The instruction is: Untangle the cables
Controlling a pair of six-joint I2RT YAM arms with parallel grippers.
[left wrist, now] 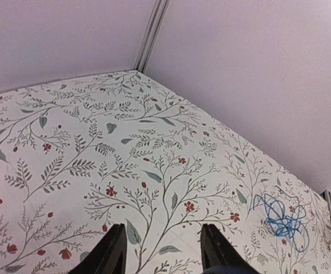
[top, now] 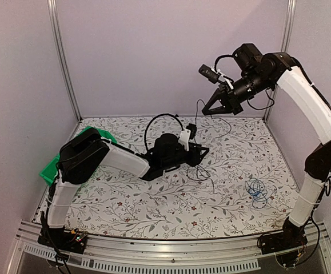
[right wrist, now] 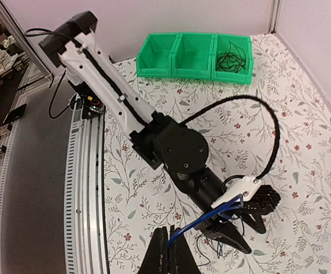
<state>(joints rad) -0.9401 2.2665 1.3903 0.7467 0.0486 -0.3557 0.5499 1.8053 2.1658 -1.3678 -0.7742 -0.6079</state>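
Note:
The robot's right gripper has the piece of blue cable (right wrist: pixel 206 216) hanging from it, far away from the green bin, so next the left gripper goes up and takes the strand of cable across to the bin (top: pixel 50 170).
My right gripper (top: pixel 207 111) hangs high at the back right, shut (right wrist: pixel 174 244) on a blue cable strand (right wrist: pixel 211 220). In the right wrist view the strand passes in front of the white mount on my left wrist. In the top view a thin dark cable (top: pixel 197 137) hangs from that gripper, separate from a small loop (top: pixel 199 172) of cable on the table. My left gripper (top: pixel 204 150) is low over the middle of the table. Its fingers (left wrist: pixel 115 251) stand open (left wrist: pixel 165 251) with only tablecloth between them. A loose blue cable tangle (top: pixel 257 190) lies on the right of the table (left wrist: pixel 279 218).
A green three-compartment bin (top: pixel 51 166) stands at the table's left edge. Its end compartment holds thin black cables (right wrist: pixel 232 57). The floral tablecloth (top: pixel 154 200) covers the table. Walls close in the back and sides, and an aluminium rail (top: pixel 171 251) runs along the near edge.

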